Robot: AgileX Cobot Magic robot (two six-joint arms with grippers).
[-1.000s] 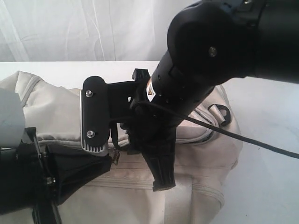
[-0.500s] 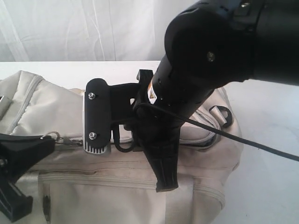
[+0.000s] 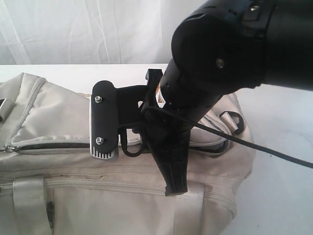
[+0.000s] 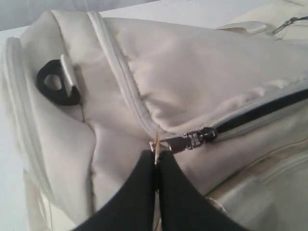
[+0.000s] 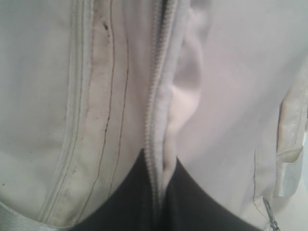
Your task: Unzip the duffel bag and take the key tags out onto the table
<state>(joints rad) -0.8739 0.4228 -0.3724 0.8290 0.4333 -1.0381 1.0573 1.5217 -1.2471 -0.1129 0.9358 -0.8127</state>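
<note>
The fold mid-bag [image 5: 161,125] is in my right gripper, far from the slider. So my right gripper should go to the bag's end [image 3: 19,159] and hold the fabric steady while my left gripper pulls.
The cream duffel bag [image 3: 73,107] lies across the white table [image 3: 279,166]. In the left wrist view my left gripper [image 4: 155,155] is shut on the small metal ring of the zipper pull [image 4: 185,141], near the bag's end with a black D-ring [image 4: 57,85]. Behind the slider the zipper gapes as a dark slit [image 4: 269,108]. My right gripper [image 5: 159,162] is shut on a fold of bag fabric along the zipper teeth [image 5: 155,86]; in the exterior view it [image 3: 175,188] presses down mid-bag. The key tags are hidden. The left gripper is outside the exterior view.
The right arm [image 3: 220,54] fills the upper middle of the exterior view and hides the bag's centre. Its black cable [image 3: 274,151] trails right over the table. A second D-ring [image 3: 234,117] sits at the bag's right end. A white curtain [image 3: 73,29] hangs behind.
My left gripper has travelled left out of the exterior view, dragging the zipper pull along. A dark open slit now shows on the bag's left part. The right arm has barely shifted.
</note>
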